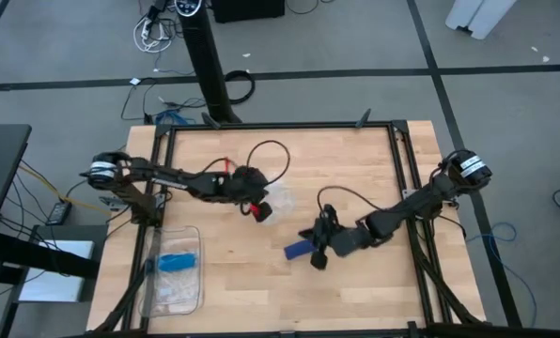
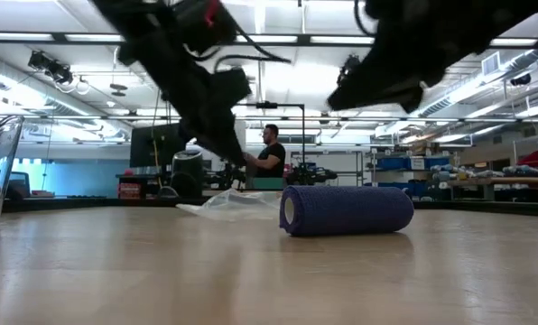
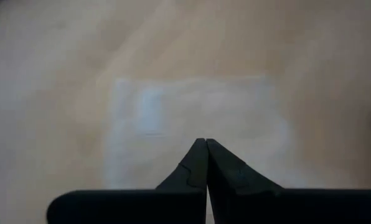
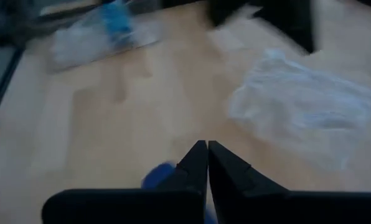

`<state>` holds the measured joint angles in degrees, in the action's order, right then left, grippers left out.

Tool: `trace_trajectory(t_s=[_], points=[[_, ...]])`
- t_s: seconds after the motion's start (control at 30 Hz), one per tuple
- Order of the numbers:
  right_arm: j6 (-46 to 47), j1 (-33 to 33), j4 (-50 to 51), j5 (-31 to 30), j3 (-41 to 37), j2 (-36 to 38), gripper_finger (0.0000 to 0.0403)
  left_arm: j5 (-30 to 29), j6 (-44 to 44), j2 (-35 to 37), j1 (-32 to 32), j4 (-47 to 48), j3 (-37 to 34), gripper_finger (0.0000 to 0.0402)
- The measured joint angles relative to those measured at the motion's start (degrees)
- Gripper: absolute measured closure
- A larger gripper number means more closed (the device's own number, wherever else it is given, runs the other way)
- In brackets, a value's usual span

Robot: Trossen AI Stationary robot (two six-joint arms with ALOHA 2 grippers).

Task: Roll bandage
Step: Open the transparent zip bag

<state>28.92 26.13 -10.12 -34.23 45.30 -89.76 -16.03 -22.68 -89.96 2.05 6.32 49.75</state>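
Note:
The clear plastic bag is lying flat under my closed left gripper, so my left gripper needs to move away, open and pinch the bag's edge before it lifts the bag.
The bandage is a dark navy-blue compact roll lying on its side on the wooden table; it also shows in the high view right of the middle. My right gripper is shut and empty, hanging above the roll and clear of it in the low view. My left gripper is shut and empty, raised over a clear plastic bag near the table's middle.
The clear plastic bag lies on the table behind the roll. A clear tray at the near left holds a light-blue item and more clear plastic. A person stands in the room beyond the table.

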Motion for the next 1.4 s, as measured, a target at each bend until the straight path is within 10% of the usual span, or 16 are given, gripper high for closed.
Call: trace_trajectory(t_s=[0.27,0.7,0.93,1.23,1.4], points=[[0.6,-18.4,-1.7,14.7,0.0,-0.1,0.0365,10.8,-7.8,3.4,-3.4,-38.7,-19.3,0.0396],[0.3,-30.0,-8.0,23.9,0.0,-9.7,0.0272,4.5,-12.3,3.4,-10.2,-47.6,-23.4,0.036],[-1.9,-27.6,-8.6,21.4,0.0,-9.2,0.0269,-6.4,-20.2,3.4,-10.1,-38.1,-22.1,0.0329],[-3.2,-26.1,-9.1,21.4,0.0,-9.0,0.0269,-11.7,-32.3,5.0,-10.5,4.0,-9.6,0.0321],[-3.8,-26.1,-9.2,21.2,0.0,-9.0,0.0267,-12.7,-41.3,4.9,-10.8,12.4,-11.3,0.0321]])
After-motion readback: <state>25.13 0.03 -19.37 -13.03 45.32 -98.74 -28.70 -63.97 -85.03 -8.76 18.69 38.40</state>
